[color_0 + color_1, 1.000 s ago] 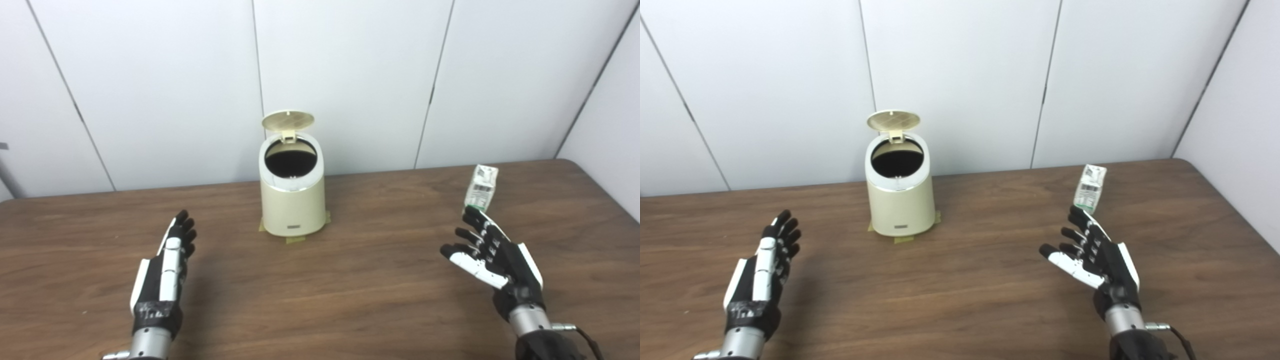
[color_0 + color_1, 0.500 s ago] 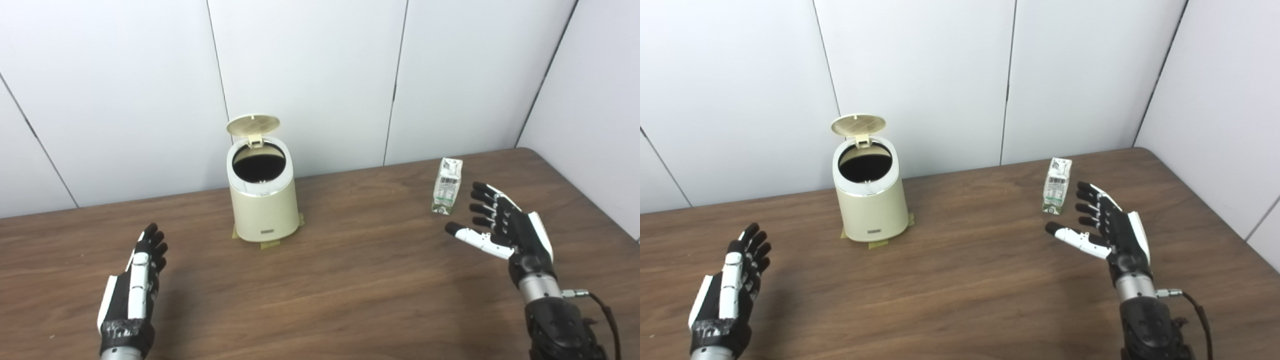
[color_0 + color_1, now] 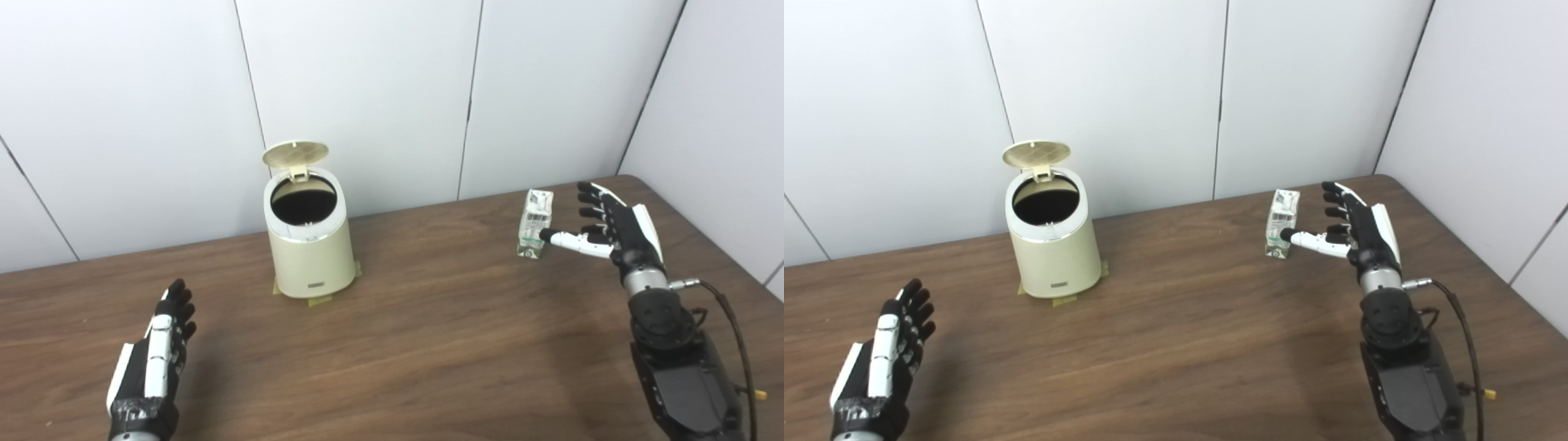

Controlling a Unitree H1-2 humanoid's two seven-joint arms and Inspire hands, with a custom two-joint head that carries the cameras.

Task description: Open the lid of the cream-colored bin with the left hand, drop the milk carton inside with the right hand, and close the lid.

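The milk carton (image 3: pixel 535 223) is tall and narrower than the bin's opening (image 3: pixel 303 202), so I expect it to slide in upright with the carton's top still in view when the robot lowers it.
The cream-colored bin (image 3: pixel 310 257) stands on the wooden table (image 3: pixel 429 343) near the back wall, its round lid (image 3: pixel 294 154) tipped up and the dark inside showing. A small white and green milk carton (image 3: pixel 534 223) stands upright at the back right. My right hand (image 3: pixel 612 226) is open just to the right of the carton, its thumb reaching across to the carton's front face and the fingers spread beside it. My left hand (image 3: pixel 153 361) rests open at the front left, far from the bin, holding nothing.
Yellow tape (image 3: pixel 318 301) marks the table under the bin. White wall panels (image 3: pixel 367 92) close off the back and the right side. The table's rounded right corner (image 3: pixel 637 179) lies just behind my right hand. A cable (image 3: pixel 729 318) runs along the right forearm.
The camera has swung to the right, shifting the whole picture left. My right hand has moved forward and up beside the milk carton, thumb now at its front. The left hand stays low.
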